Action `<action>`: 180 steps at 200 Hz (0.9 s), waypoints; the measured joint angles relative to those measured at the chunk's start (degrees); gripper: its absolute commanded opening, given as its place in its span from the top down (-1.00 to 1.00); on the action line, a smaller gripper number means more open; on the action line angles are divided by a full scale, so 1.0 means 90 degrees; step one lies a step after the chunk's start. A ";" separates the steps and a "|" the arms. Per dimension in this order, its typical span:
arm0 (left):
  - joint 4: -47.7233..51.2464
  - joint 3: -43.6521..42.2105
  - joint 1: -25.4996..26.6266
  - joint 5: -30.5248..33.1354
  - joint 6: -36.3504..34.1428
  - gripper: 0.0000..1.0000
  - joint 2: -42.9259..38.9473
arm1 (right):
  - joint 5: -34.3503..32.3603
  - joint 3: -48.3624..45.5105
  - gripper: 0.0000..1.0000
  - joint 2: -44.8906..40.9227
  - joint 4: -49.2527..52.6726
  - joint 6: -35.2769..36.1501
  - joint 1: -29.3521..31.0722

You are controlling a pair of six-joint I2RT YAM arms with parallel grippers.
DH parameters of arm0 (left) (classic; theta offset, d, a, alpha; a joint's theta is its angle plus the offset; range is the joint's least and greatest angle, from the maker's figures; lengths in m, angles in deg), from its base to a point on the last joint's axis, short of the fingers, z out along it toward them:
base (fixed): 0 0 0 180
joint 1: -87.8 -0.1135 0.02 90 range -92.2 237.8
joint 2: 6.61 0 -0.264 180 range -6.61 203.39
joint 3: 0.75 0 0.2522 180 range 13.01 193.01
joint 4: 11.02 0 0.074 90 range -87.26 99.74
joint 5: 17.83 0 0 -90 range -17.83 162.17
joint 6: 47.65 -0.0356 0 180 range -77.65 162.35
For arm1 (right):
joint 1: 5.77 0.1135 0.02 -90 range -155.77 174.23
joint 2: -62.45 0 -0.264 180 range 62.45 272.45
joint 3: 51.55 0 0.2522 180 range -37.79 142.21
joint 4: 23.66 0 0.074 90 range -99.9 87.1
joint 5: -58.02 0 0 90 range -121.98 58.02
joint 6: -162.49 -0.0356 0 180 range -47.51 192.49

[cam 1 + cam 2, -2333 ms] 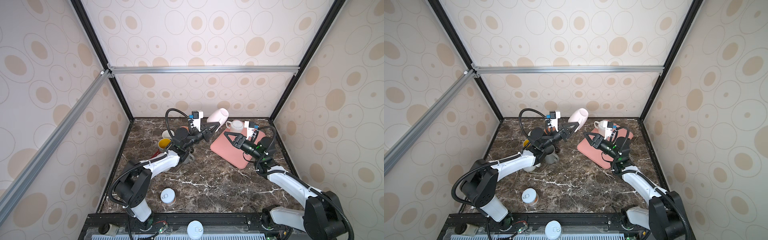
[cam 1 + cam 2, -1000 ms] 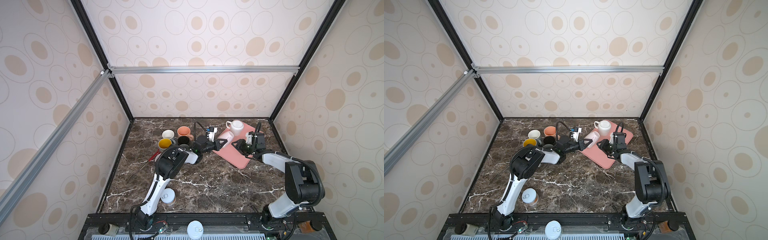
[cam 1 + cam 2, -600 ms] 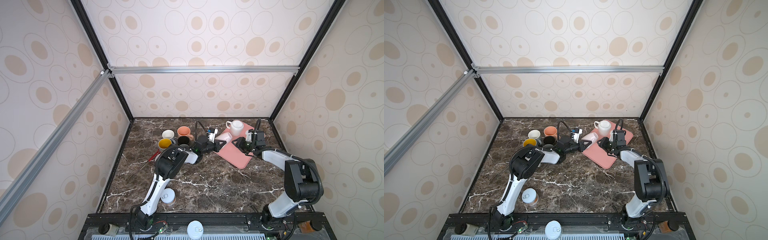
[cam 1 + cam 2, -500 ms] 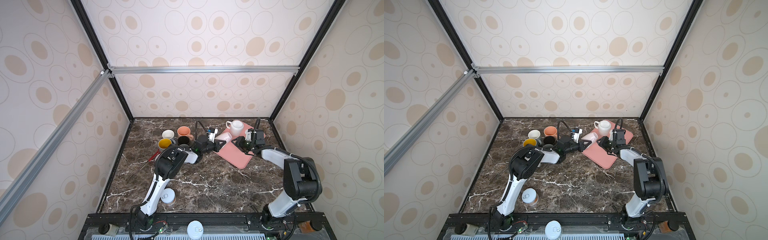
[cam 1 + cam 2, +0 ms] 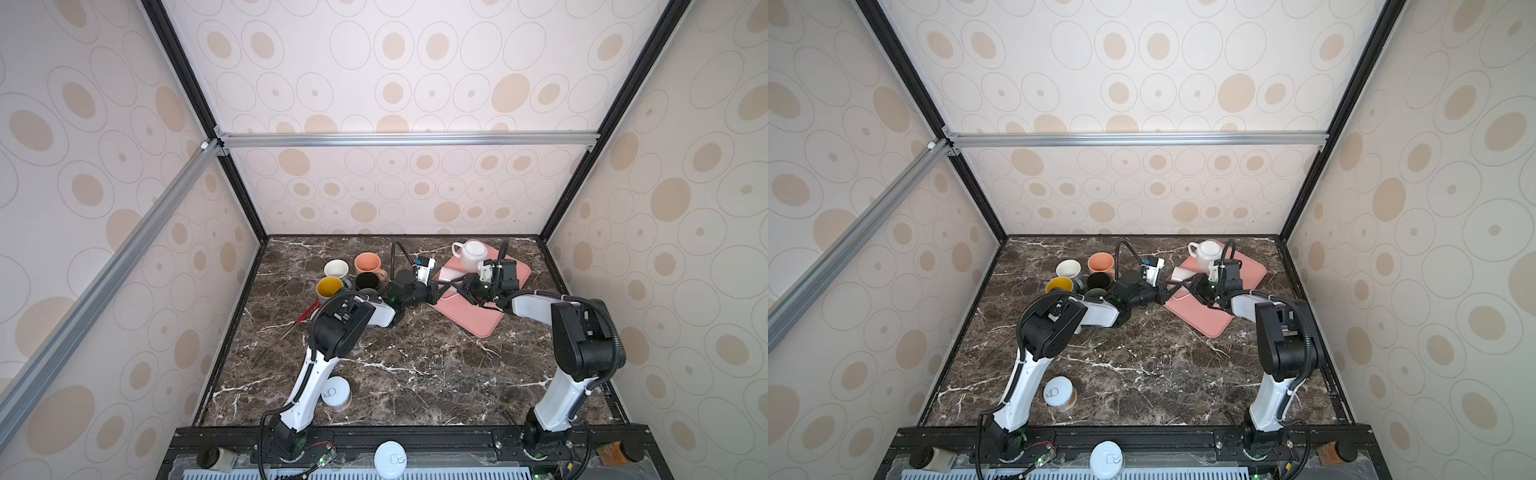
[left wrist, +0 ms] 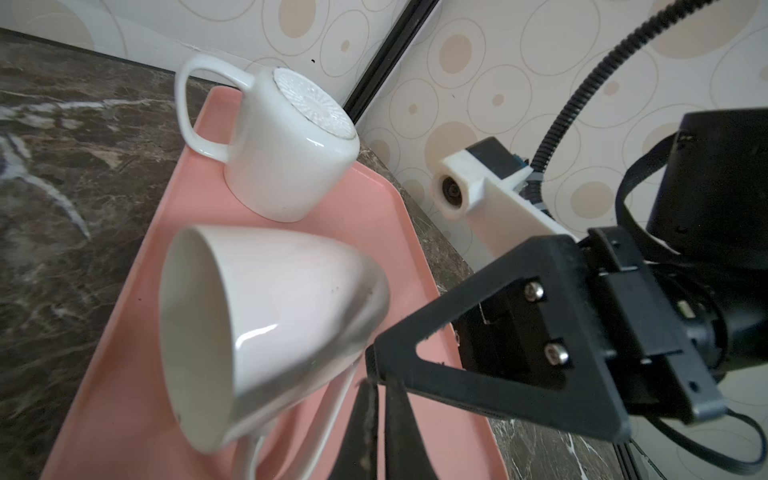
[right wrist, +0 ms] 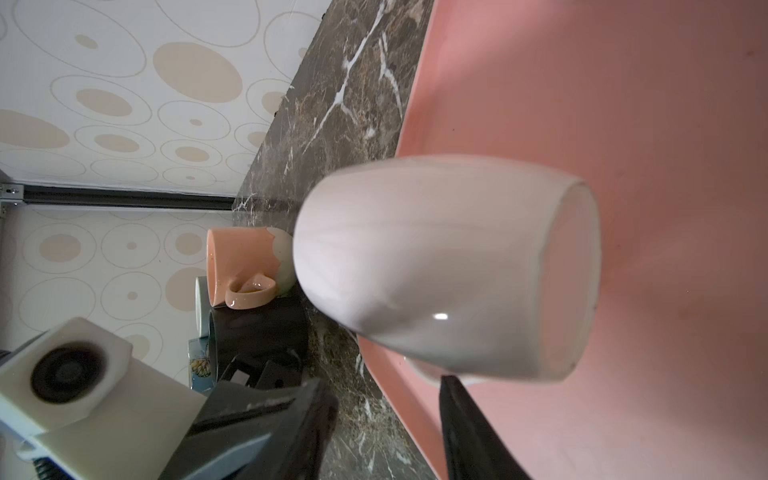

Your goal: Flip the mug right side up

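The mug is lying with its handle low [image 6: 326,422] against the tray. Next, my right gripper moves back while my left gripper picks up the mug by its rim [image 6: 233,352].
The mug [image 5: 448,274] is pale pinkish-white and lies tilted on its side over the left edge of the pink tray [image 5: 478,320]. In the left wrist view the mug [image 6: 266,316] shows its open mouth. My left gripper [image 6: 376,415] is shut beside the thin handle under it, holding nothing. In both top views the left gripper [image 5: 441,286] [image 5: 1173,286] reaches in from the left. My right gripper [image 5: 457,289] faces it tip to tip and is open. In the right wrist view the mug [image 7: 436,266] sits just past the right gripper [image 7: 386,390], with nothing between its fingers.
A white mug [image 5: 471,254] stands upside down at the tray's back. White [image 5: 336,269], orange [image 5: 368,264], black [image 5: 367,281] and yellow [image 5: 329,287] mugs cluster left of the grippers. A red-handled tool [image 5: 307,311] lies beside the left arm, a can [image 5: 337,392] near the front.
The left gripper has stayed by the mug at the tray's left edge. The right gripper has closed in on it from the right. The right gripper has moved left to the mug, and the mug has turned, in the last half second.
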 measured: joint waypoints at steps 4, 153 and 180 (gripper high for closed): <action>0.0029 -0.0012 0.0000 0.0000 -0.0012 0.84 -0.0015 | -0.0007 -0.0002 0.07 0.0007 -0.0007 -0.0032 0.0005; 0.5268 0.4877 -0.0219 0.1117 -0.2322 -0.16 0.1083 | -0.1243 -0.0233 0.03 -0.0437 0.0726 -0.0257 -0.0107; 0.6096 0.6137 -0.0352 0.0850 -0.2613 -0.16 0.2030 | -0.1217 -0.0214 0.04 -0.0396 0.0731 -0.0289 -0.0143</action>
